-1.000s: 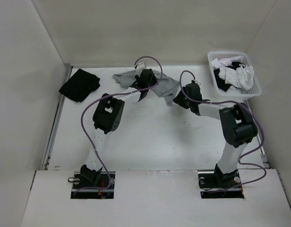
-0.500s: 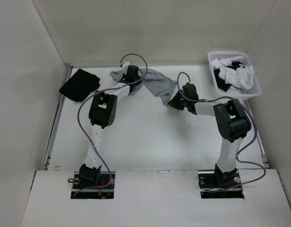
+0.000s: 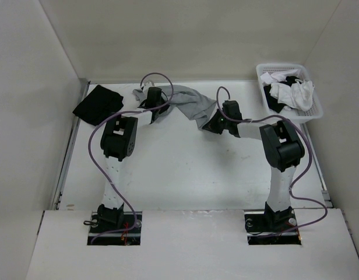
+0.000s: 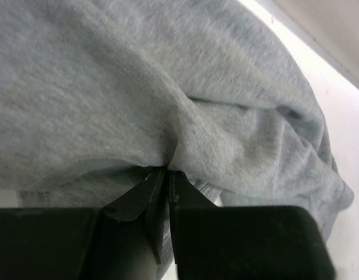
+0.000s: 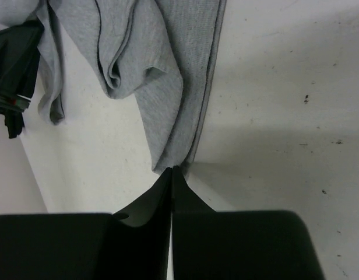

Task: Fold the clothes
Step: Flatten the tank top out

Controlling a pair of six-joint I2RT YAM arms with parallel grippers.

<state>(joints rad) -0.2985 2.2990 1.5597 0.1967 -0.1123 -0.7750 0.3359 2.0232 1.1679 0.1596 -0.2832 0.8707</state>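
Observation:
Next, my right gripper pulls the grey shirt's corner toward the clear front tabletop to spread the shirt out before folding, because the shirt lies bunched in a band along the back of the tabletop.
The clothes, a light heather-grey shirt, lies bunched in a band across the back of the table between both arms. My left gripper is at its left end, shut on a fold of the grey shirt, with fabric pinched between the fingertips. At the shirt's right end, my right gripper is shut on a corner of the grey fabric, which fans out from the pinched tip over the white tabletop.
A plain black garment lies at the back left. A white basket holding white and black garments stands at the back right. White walls enclose the table on three sides.
Both grippers closed on the shirt. The left arm moved left and the right arm shifted slightly left, stretching the grey fabric out between them.

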